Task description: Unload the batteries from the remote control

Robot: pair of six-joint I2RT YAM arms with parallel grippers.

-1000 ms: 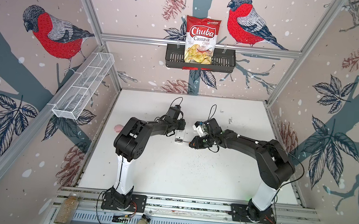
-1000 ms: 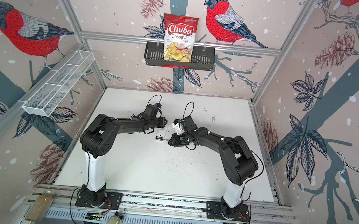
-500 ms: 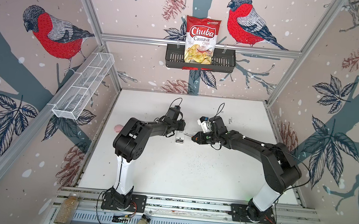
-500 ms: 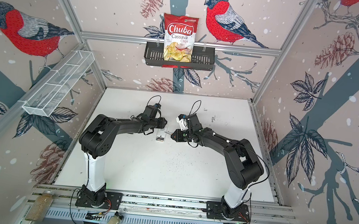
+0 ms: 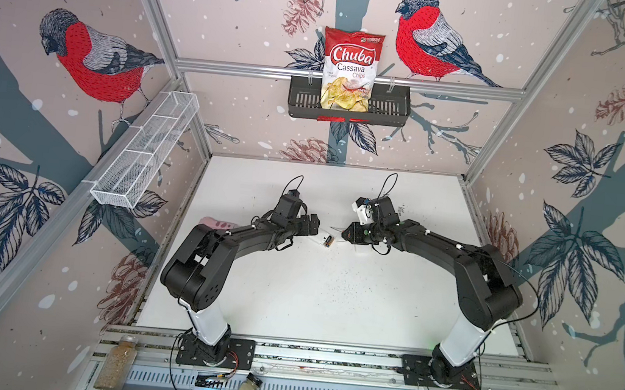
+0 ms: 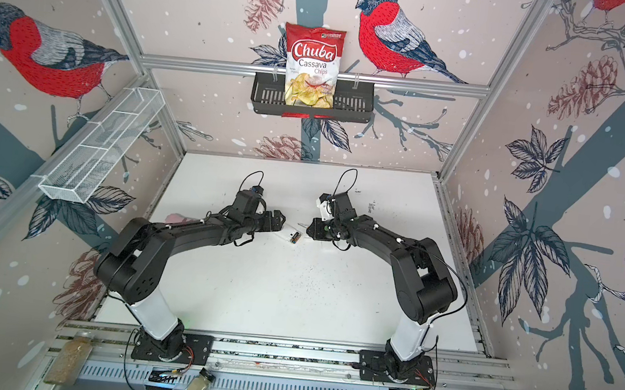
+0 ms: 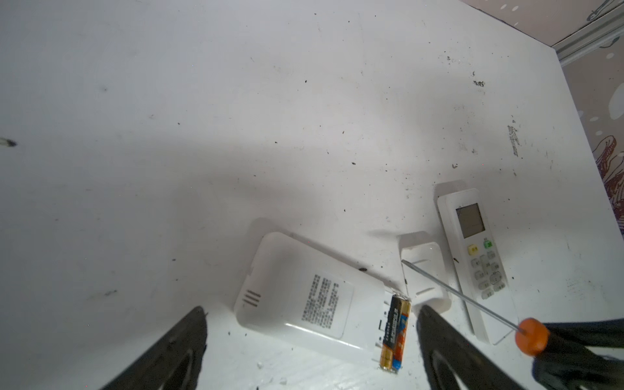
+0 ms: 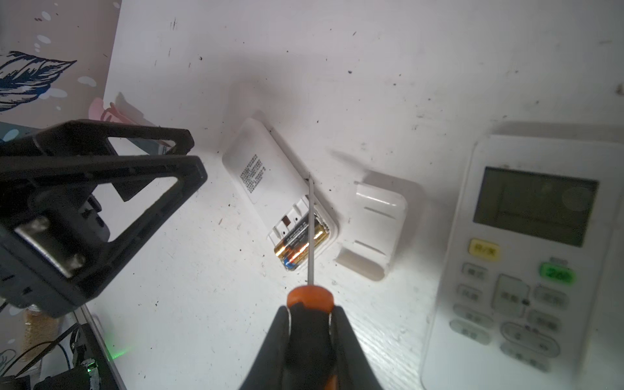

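My left gripper's open fingers are above the remote control point(image 5: 321, 239), which lies loose, so they should close and push down on its back point(image 7: 292, 293) before the screwdriver pries the batteries.
A small white remote control point(image 7: 304, 297) lies face down, its end compartment uncovered. Two black-and-gold batteries point(image 7: 395, 334) point(image 8: 300, 243) sit side by side in it, also seen in both top views point(image 5: 328, 240) point(image 6: 294, 237). My left gripper point(image 7: 310, 337) point(image 5: 313, 224) is open, its fingers standing either side of the remote, touching nothing. My right gripper point(image 8: 310, 324) point(image 5: 346, 233) is shut on the orange-and-black handle of a screwdriver point(image 8: 310, 300). The screwdriver's thin shaft hangs above the batteries.
The loose white battery cover point(image 8: 374, 229) point(image 7: 425, 270) lies just beside the open compartment. A larger white remote point(image 8: 526, 256) point(image 7: 479, 263) with a screen and buttons lies face up beyond the cover. The white table point(image 5: 331, 304) is speckled with dark crumbs.
My left gripper has opened wide around the remote. The right gripper with the screwdriver has drawn back a little from the compartment, towards the far side.
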